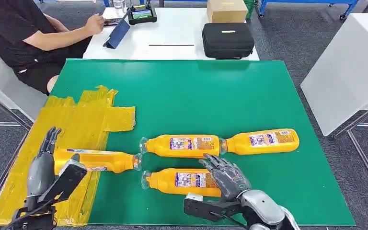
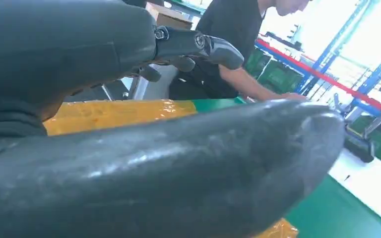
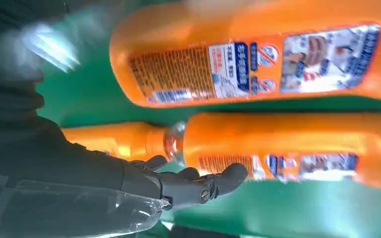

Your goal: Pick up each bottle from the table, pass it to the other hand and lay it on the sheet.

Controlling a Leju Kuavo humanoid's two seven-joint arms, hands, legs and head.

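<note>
I expect the near bottle's clear collar (image 1: 145,179) to come along when I lift that bottle, because the bottle on the yellow sheet still has its clear collar (image 1: 137,162) on.
Three orange bottles lie on the green mat (image 1: 196,96): a near one (image 1: 177,181), one behind it (image 1: 182,145) and one to the right (image 1: 263,141). Another bottle (image 1: 98,160) lies on the yellow sheet (image 1: 84,124) at the left. My right hand (image 1: 225,175) hangs over the near bottle's thick end with fingers spread and nothing in its grasp. In the right wrist view its fingers (image 3: 198,186) stretch out beside the near bottle (image 3: 248,59). My left hand (image 1: 43,163) is open, fingers straight, beside the base of the bottle on the sheet.
A person (image 1: 24,33) in black sits at the far left by a white table (image 1: 172,36) holding a black case (image 1: 227,39), a cardboard box (image 1: 226,9) and a tablet (image 1: 142,14). A white table (image 1: 350,67) stands to the right.
</note>
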